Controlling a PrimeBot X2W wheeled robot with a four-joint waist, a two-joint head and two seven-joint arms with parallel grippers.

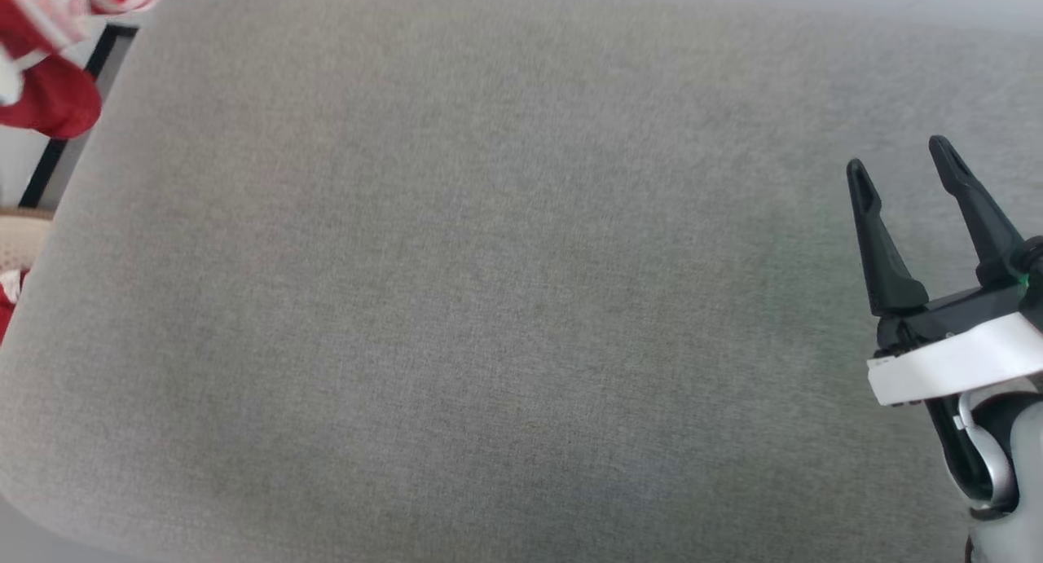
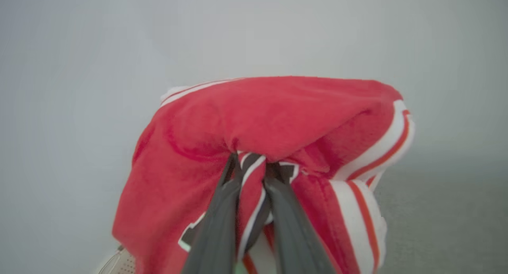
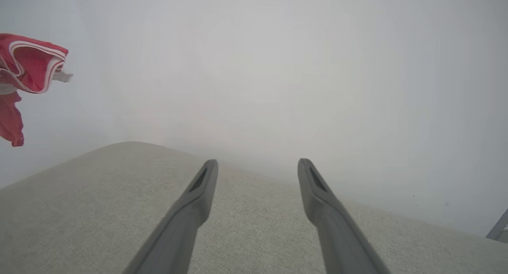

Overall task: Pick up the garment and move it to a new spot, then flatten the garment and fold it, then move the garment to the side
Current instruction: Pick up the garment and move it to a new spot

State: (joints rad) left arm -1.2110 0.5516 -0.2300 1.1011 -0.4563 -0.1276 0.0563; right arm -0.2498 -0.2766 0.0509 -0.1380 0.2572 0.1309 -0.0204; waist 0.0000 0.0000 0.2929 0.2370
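Note:
The garment is hanging in limp, looping folds. I expect its red body to spread out only partly when I pull the edge of the white sleeve.
The garment is a red jersey with white-and-red striped trim and black lettering, bunched and hanging in the air in the left wrist view. My left gripper is shut on a fold of it, the two dark fingers pinching the cloth between them. In the head view a red and white part of the garment hangs at the top left corner, off the cushion's left edge. The right wrist view shows the garment at the far left. My right gripper hovers open at the right side, nothing between its fingers.
A wide grey fabric cushion spreads across the head view, with its rounded left edge near a black frame and a pale wall behind. A beige object sits at the far left.

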